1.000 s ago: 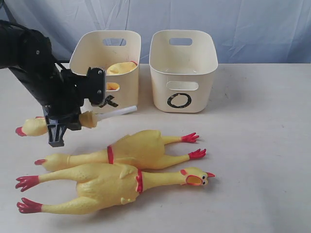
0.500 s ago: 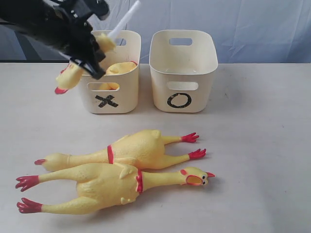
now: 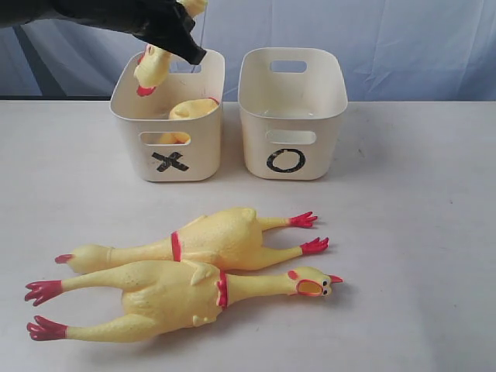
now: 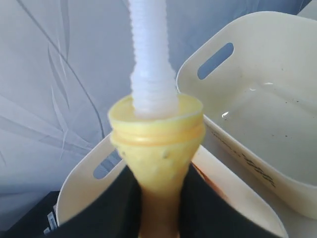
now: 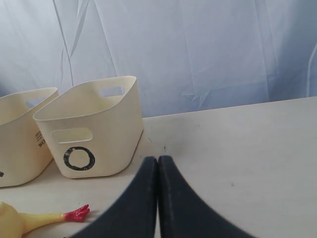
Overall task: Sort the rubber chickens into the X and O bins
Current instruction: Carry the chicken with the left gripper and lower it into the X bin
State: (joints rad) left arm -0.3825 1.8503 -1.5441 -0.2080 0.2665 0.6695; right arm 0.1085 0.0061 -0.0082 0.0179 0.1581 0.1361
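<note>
I continue to lower my left gripper until its fingers dip inside and then let go, because the short chicken's red tip (image 3: 145, 91) is hanging inside the X bin's opening (image 3: 172, 93).
My left gripper (image 3: 180, 40) hangs over the X bin (image 3: 128, 101) and is shut on a short yellow rubber chicken (image 3: 151, 68). Its red tip points down into the bin. In the left wrist view the chicken's yellow neck (image 4: 157, 148) sits pinched between the black fingers (image 4: 111, 203), with a white ribbed tube (image 4: 151, 54) sticking out of it. Another yellow shape (image 3: 194, 108) lies inside the X bin. Two long rubber chickens (image 3: 213, 239) (image 3: 167, 298) lie side by side on the table. The O bin (image 3: 293, 116) is empty. My right gripper (image 5: 158, 161) is shut and holds nothing.
Both bins stand side by side at the back of the table against a blue-grey cloth backdrop (image 3: 403, 39). In the right wrist view the O bin (image 5: 91, 131) is close by, with a red chicken foot (image 5: 77, 214) on the table in front of it.
My left arm has lifted the short chicken from the table at the left, up and to the right, until it hangs over the X bin. The two long chickens have not moved.
</note>
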